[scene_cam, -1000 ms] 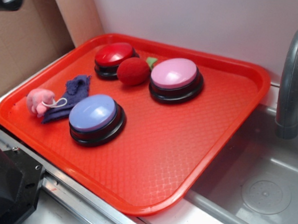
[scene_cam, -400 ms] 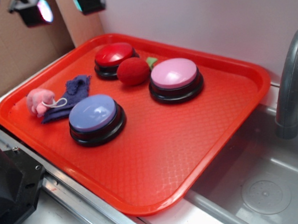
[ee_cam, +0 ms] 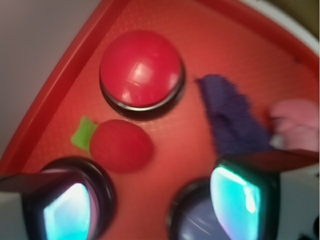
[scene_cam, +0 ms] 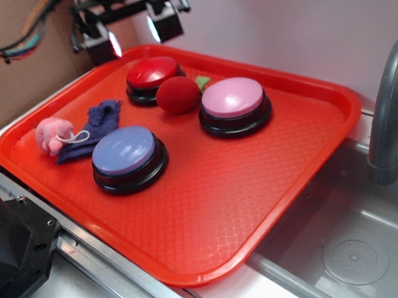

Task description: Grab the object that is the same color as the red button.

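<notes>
My gripper will lift the green leaf (scene_cam: pixel 203 83) along with the ball (scene_cam: pixel 178 95), because the leaf sticks out from the ball's end. The leaf will still stick out sideways.
The object, a small fuzzy dark-red ball (scene_cam: pixel 178 94) (ee_cam: pixel 121 145) with a green leaf (ee_cam: pixel 83 135), lies on the red tray (scene_cam: pixel 254 186) between the glossy red button (scene_cam: pixel 152 72) (ee_cam: pixel 140 68) and the pink-topped button (scene_cam: pixel 234 98). My gripper (scene_cam: pixel 134 33) (ee_cam: pixel 152 207) hangs high above the tray's far left corner, well above the ball. It is open, with nothing between its two fingers (ee_cam: pixel 240 197). In the wrist view the ball lies just ahead of the left finger, nearer the frame's middle.
A lavender-blue button (scene_cam: pixel 126 151), a purple cloth (scene_cam: pixel 94 128) and a pink plush toy (scene_cam: pixel 53 134) sit on the tray's left part. A grey sink (scene_cam: pixel 364 247) with a faucet (scene_cam: pixel 387 112) is at the right. A white wall stands behind.
The gripper has come into view at the top left and moved right and down toward the tray's far corner. Nothing on the tray has moved.
</notes>
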Available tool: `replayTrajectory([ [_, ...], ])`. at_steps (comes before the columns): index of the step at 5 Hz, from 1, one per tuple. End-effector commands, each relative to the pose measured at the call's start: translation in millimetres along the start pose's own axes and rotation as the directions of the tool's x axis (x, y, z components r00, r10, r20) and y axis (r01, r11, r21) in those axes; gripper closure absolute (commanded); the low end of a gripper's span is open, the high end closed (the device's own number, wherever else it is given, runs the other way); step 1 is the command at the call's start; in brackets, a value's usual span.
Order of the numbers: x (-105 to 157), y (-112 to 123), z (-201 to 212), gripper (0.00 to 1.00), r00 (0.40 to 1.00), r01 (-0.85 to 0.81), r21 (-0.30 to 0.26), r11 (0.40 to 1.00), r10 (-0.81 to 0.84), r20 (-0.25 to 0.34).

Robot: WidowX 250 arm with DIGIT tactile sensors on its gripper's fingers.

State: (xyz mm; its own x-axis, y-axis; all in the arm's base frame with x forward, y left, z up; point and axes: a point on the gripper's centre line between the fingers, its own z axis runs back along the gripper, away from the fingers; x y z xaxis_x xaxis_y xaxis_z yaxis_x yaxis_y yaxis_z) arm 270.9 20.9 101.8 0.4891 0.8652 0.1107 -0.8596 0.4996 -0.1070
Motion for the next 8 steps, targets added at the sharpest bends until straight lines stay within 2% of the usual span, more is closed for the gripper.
replayTrajectory([
  [1,18,1,-34,0.00,0.997,-0.074,0.045,0.996,0.072,0.038],
  [4,20,1,-63,0.00,0.996,-0.090,0.075,0.993,0.091,-0.021],
  [5,16,1,-69,0.86,0.997,-0.076,0.082,0.994,0.078,-0.019],
  [6,15,2,-71,1.00,0.997,-0.074,0.086,0.994,0.076,-0.028],
  [8,13,2,-49,1.00,1.000,-0.023,0.058,0.998,0.022,0.023],
])
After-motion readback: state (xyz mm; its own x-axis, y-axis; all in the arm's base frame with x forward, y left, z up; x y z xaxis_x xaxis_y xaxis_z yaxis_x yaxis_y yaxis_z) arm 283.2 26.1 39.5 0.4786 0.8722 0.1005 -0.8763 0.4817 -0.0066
